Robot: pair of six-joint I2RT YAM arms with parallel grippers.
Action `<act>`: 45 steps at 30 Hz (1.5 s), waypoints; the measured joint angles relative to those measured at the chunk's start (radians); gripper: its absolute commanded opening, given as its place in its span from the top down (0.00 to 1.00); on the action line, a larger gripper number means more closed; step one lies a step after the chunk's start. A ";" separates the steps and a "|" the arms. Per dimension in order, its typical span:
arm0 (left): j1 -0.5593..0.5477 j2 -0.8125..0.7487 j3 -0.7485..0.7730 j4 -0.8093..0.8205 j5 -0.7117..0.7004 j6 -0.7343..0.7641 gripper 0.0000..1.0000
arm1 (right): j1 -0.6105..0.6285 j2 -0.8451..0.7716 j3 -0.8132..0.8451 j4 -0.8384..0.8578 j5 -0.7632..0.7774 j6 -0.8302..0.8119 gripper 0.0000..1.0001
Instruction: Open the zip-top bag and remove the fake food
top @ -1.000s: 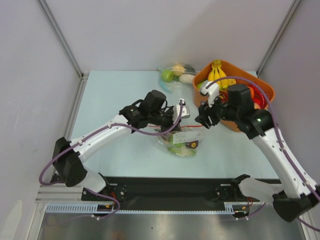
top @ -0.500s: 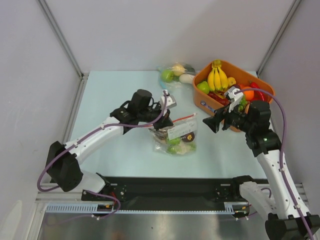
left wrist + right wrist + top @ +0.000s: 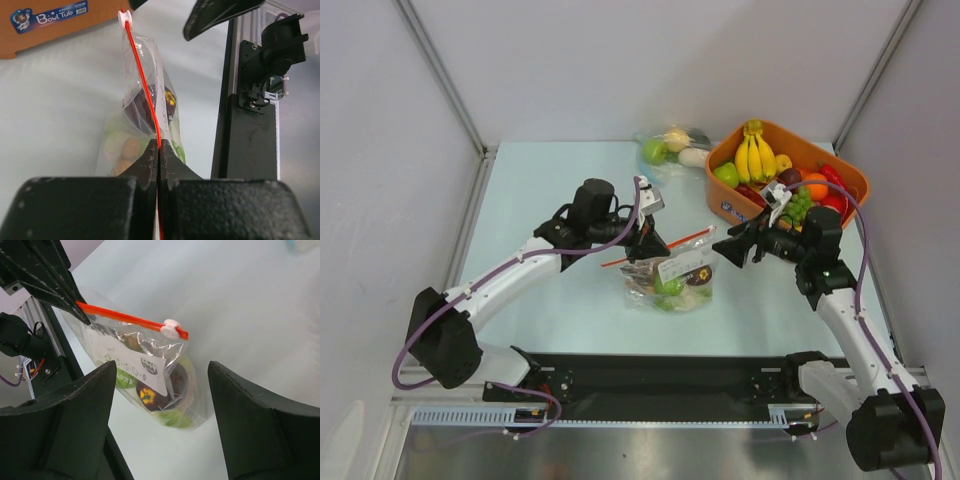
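The bag's corner (image 3: 177,346) by the white slider is hanging loose, so my right gripper should grip that corner firmly before my left gripper lets go of the bag's strip to pull the slider (image 3: 170,328).
The zip-top bag (image 3: 672,277) hangs partly lifted over the table, its orange-red zip strip (image 3: 125,317) stretched level with a white slider (image 3: 171,328) at the right end. Inside it is the fake food: green pieces (image 3: 667,287), a dark maroon one (image 3: 151,396) and brownish ones (image 3: 126,150). My left gripper (image 3: 159,150) is shut on the strip at the bag's left end. My right gripper (image 3: 161,372) stands open just right of the bag, jaws wide, touching nothing.
An orange tub (image 3: 853,178) at the back right holds a banana bunch (image 3: 756,152) and other toy fruit. A second clear bag (image 3: 670,150) lies at the back centre. The black base rail (image 3: 660,375) runs along the near edge.
My right gripper opened wide and moved down right of the bag. My left gripper carried the strip end leftward, and the bag shifted left with it.
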 measured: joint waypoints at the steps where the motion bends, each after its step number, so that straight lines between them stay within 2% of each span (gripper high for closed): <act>1: 0.000 0.000 -0.001 0.002 0.007 0.000 1.00 | -0.003 0.018 -0.002 0.021 -0.008 0.003 0.22; 10: 0.002 0.000 -0.005 0.009 0.068 -0.002 0.99 | -0.042 0.088 -0.045 0.163 -0.068 0.045 0.22; 16: 0.004 0.000 -0.015 0.021 0.094 -0.009 1.00 | -0.027 0.121 -0.052 0.194 -0.097 0.063 0.24; 19: 0.004 0.000 -0.015 0.023 0.097 -0.010 1.00 | 0.000 0.132 -0.052 0.211 -0.112 0.064 0.30; 25: 0.005 0.000 -0.019 0.036 0.096 -0.011 1.00 | 0.055 0.174 -0.052 0.220 -0.137 0.062 0.50; 30: 0.014 0.000 -0.026 0.053 0.095 -0.027 1.00 | 0.065 0.180 -0.052 0.214 -0.139 0.054 0.73; 31: 0.016 0.000 -0.028 0.059 0.094 -0.029 1.00 | 0.065 0.180 -0.052 0.209 -0.139 0.051 0.80; 32: 0.019 0.000 -0.028 0.061 0.092 -0.033 0.96 | 0.065 0.179 -0.052 0.207 -0.139 0.047 0.85; 33: 0.021 0.000 -0.028 0.063 0.090 -0.034 0.84 | 0.065 0.179 -0.052 0.206 -0.139 0.044 0.90; 35: 0.023 0.000 -0.028 0.068 0.082 -0.036 0.54 | 0.065 0.178 -0.052 0.204 -0.140 0.041 0.99; 38: 0.023 0.001 -0.012 0.074 0.065 -0.056 0.40 | 0.067 0.178 -0.052 0.200 -0.140 0.040 1.00; 42: 0.008 0.028 0.091 0.075 0.012 -0.060 0.32 | 0.069 0.178 -0.052 0.201 -0.140 0.040 1.00; 45: -0.033 0.094 0.230 0.066 -0.044 -0.042 0.32 | 0.069 0.178 -0.052 0.202 -0.142 0.040 1.00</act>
